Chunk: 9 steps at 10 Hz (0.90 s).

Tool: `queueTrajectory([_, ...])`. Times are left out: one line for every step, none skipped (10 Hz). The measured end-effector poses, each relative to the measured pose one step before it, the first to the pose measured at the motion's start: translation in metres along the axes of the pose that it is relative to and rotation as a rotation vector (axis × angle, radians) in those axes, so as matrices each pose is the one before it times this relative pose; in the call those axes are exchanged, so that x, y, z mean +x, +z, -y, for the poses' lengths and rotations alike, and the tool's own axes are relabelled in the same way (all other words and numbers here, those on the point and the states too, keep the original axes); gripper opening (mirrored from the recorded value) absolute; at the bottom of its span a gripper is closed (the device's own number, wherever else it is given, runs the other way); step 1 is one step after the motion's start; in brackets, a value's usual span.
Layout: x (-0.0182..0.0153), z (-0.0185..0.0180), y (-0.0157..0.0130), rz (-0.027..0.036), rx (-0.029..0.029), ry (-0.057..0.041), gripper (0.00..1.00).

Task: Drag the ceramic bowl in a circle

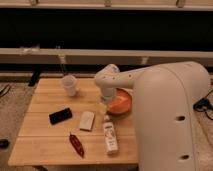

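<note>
My gripper will make the white bottle swivel a little when it drags the ceramic bowl, because the white bottle's cap [107,119] lies close to that bowl.
The ceramic bowl [121,103], shallow, glossy and orange, sits on the wooden table [47,97] right of centre. Its upper left edge is hidden behind my white arm [170,115]. My gripper [105,100] hangs from the wrist at the bowl's left rim, low over the table, and it stands open. Whether it touches the rim does not show.
A translucent plastic cup [69,85] stands at the back left. A black phone-like slab [60,116], a pale packet [86,120], a white bottle [110,138] lying down and a red chili-shaped thing [76,145] lie in front. A dark ledge runs behind the table.
</note>
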Motion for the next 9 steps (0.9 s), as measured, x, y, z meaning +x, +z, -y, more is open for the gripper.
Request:
queueTrajectory([-0.00006, 0.0003, 0.00621, -0.0042, -0.00136, -0.00101, 0.8])
queueTrajectory([0.00043, 0.00009, 0.00601, -0.00631, -0.00188, 0.00111, 0.8])
queueTrajectory([0.00012, -0.00064, 0.00536, -0.00716, -0.00255, -0.00014, 0.8])
queueTrajectory([-0.00048, -0.00054, 0.00508, -0.00733, -0.0012, -0.00123, 0.8])
queueTrajectory([-0.00065, -0.00047, 0.00349, -0.00792, -0.00026, -0.00223, 0.8])
queueTrajectory([-0.00004, -0.00048, 0.00534, -0.01382, -0.00296, -0.00179, 0.72])
queueTrajectory([-0.00004, -0.00002, 0.00234, -0.00573, -0.0023, -0.00048, 0.64])
queueTrajectory([-0.00105, -0.0005, 0.00184, -0.00444, -0.00416, -0.00202, 0.54])
queueTrajectory([-0.00194, -0.00112, 0.0014, -0.00233, -0.00771, -0.0006, 0.42])
